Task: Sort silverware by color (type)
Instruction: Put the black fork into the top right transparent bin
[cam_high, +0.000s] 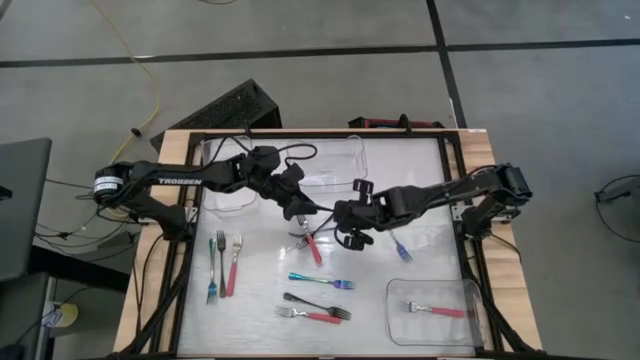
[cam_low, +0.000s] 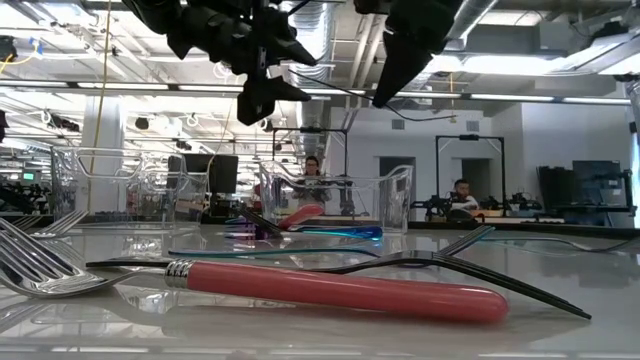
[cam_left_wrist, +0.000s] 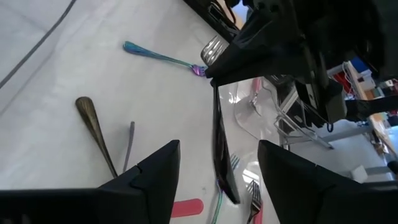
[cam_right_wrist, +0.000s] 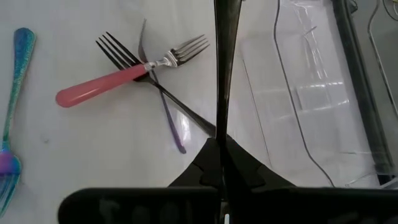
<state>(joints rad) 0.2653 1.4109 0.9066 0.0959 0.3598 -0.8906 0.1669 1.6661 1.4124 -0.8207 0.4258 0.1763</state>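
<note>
The black fork's free handle (cam_left_wrist: 224, 158) is a gap away from my left gripper's open fingers, so my left gripper should close on it (cam_left_wrist: 230, 186) first, and only then should my right gripper open.
My right gripper (cam_right_wrist: 221, 149) is shut on a slender black fork (cam_right_wrist: 221, 68) over the middle of the table (cam_high: 350, 222). My left gripper (cam_left_wrist: 219, 144) is open and faces it from the left (cam_high: 297, 203). Its fingers stand on either side of the fork's free part (cam_left_wrist: 221, 162) without touching it. On the table lie a red fork (cam_high: 313, 247), a blue one (cam_high: 402, 250), a teal and red pair (cam_high: 222, 266), an iridescent fork (cam_high: 320, 282), and a black fork crossed with a red one (cam_high: 315, 312). My right gripper pinches the black fork between its two shut fingers, at a narrow stretch of the stem (cam_right_wrist: 221, 127). The stem runs on straight out past the fingertips, in line with them. The fork is lifted clear of the table; which end is held I cannot tell.
Two clear tubs stand at the far side (cam_high: 215, 150) (cam_high: 352, 150). A third (cam_high: 392, 305) sits at the near right with a red fork (cam_high: 435, 311) inside. Cables hang around both wrists. A raised frame (cam_high: 452, 180) borders the table.
</note>
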